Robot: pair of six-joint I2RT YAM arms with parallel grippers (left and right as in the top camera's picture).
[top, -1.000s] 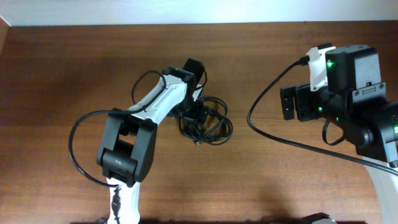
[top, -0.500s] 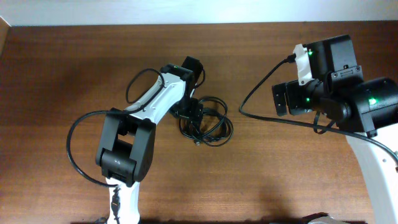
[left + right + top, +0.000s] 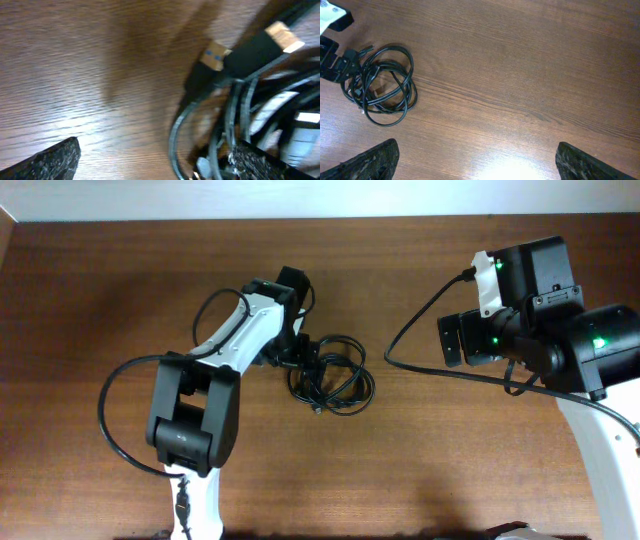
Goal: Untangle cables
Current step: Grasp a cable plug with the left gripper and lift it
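My left gripper should take hold of the USB plugs (image 3: 235, 59) and lift them before my right gripper frees the coil's strands of cable (image 3: 345, 377), because the plugs rest against the tangled coil.
The cables (image 3: 332, 375) lie as one tangled black coil on the wooden table (image 3: 120, 290) near its middle. My left gripper (image 3: 305, 358) is down at the coil's left edge. In the left wrist view it (image 3: 160, 167) is open. Several strands (image 3: 230, 115) and two USB plugs (image 3: 215, 55) lie close to its right finger (image 3: 270, 165). Its left finger (image 3: 50, 160) rests over bare wood. My right gripper (image 3: 452, 342) hangs above the table at the right, open and empty (image 3: 480, 162). The coil shows far off in the right wrist view (image 3: 382, 82).
A thick black arm wire (image 3: 430, 385) loops across the table from the right arm. Another arm wire (image 3: 110, 420) loops out on the left beside the left arm's base. The table's far edge meets a white wall (image 3: 320, 198).
My left arm's wrist has shifted up and to the left along the coil's edge. My right arm swung left and turned a second ago, then stayed still. The coil has kept its shape.
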